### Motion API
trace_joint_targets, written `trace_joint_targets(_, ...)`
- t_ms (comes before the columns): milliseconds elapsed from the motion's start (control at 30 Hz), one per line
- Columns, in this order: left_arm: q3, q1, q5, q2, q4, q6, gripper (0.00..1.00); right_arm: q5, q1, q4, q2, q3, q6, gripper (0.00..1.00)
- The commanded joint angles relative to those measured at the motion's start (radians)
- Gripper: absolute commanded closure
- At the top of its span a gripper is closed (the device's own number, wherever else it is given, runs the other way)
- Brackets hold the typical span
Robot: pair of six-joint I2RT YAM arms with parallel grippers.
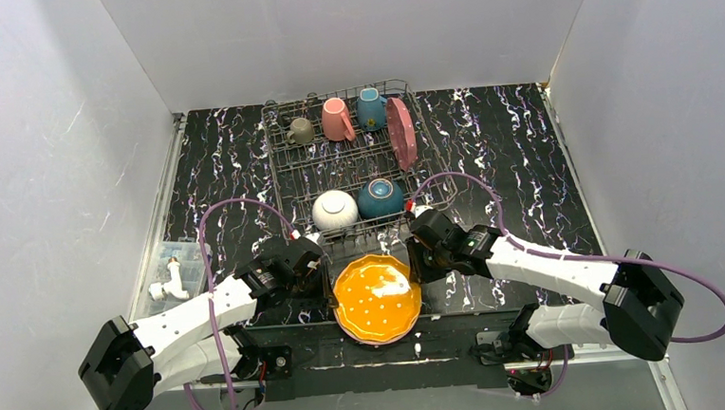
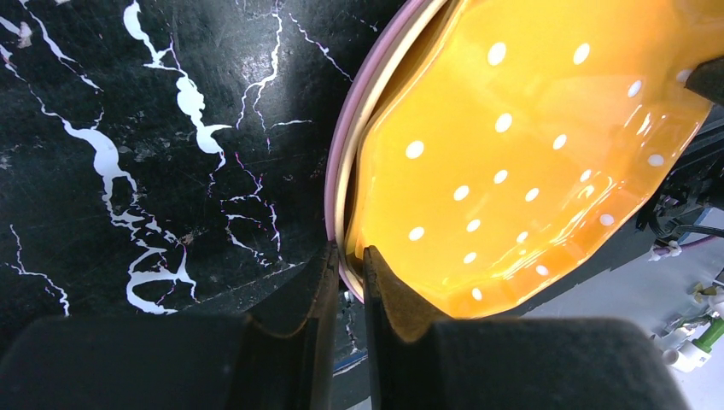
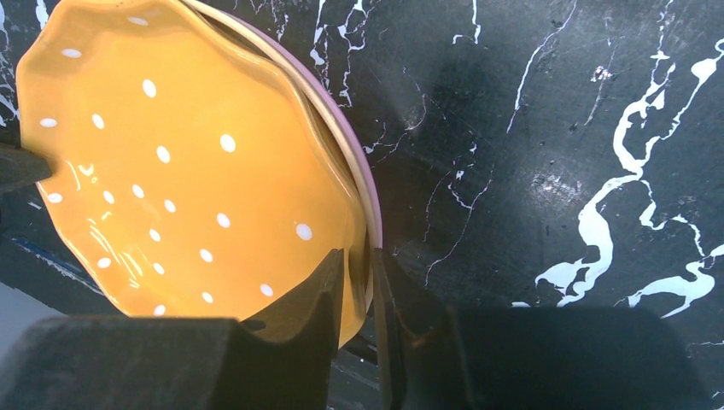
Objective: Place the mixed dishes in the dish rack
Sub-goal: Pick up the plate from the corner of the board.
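My left gripper is pinching the pale pink plate's rim (image 2: 339, 196) along with the orange plate. It should open and release the orange plate's edge (image 2: 360, 205) before gripping again.
An orange scalloped plate (image 1: 377, 297) with white dots lies at the near table edge, just in front of the dish rack (image 1: 281, 172). A pale pink rim (image 2: 335, 171) shows under it; I cannot tell if that is a second plate. My left gripper (image 1: 330, 275) (image 2: 350, 252) is shut on the plate's left rim, one finger inside and one outside. My right gripper (image 1: 417, 259) (image 3: 359, 256) clamps the right rim (image 3: 346, 205) the same way. The rack holds an olive mug (image 1: 301, 130), a pink mug (image 1: 337, 119), a teal mug (image 1: 370, 108), an upright pink plate (image 1: 401, 131), a white bowl (image 1: 334, 210) and a dark-blue bowl (image 1: 379, 198).
A clear plastic box (image 1: 174, 269) with white parts sits at the left table edge. White walls close in the black marbled table (image 1: 517, 157) on three sides. The rack's near wire wall stands directly behind the orange plate.
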Motion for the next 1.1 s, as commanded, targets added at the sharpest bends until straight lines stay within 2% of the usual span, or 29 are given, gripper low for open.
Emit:
trace_joint_targets(0, -0.04, -0.006, 0.007, 0.026, -0.043, 0.015, 0.96, 0.001, 0.018, 0.036, 0.019, -0.003, 0.012, 0.75)
trace_joint_targets(100, -0.041, -0.005, 0.008, 0.028, -0.04, 0.014, 0.96, 0.012, 0.025, 0.029, 0.032, 0.002, 0.009, 0.79)
trace_joint_targets(233, -0.037, -0.004, 0.01, 0.032, -0.039, 0.016, 0.94, 0.037, 0.034, 0.011, 0.042, 0.016, 0.002, 0.97)
trace_joint_targets(267, -0.037, -0.005, 0.009, 0.032, -0.039, 0.017, 0.93, 0.044, 0.036, 0.005, 0.041, 0.022, 0.0, 0.99)
trace_joint_targets(500, -0.024, -0.004, 0.001, 0.029, -0.054, 0.026, 0.79, 0.096, 0.042, -0.035, 0.011, 0.059, -0.008, 0.99)
trace_joint_targets(633, -0.006, -0.005, -0.015, 0.021, -0.08, 0.032, 0.61, 0.119, 0.043, -0.066, -0.004, 0.08, -0.01, 0.99)
trace_joint_targets(700, 0.002, -0.004, -0.025, 0.015, -0.094, 0.036, 0.56, 0.131, 0.044, -0.079, -0.013, 0.086, -0.01, 0.99)
trace_joint_targets(1067, 0.037, -0.005, -0.028, -0.01, -0.133, 0.042, 0.47, 0.196, 0.043, -0.145, -0.075, 0.117, -0.014, 0.99)
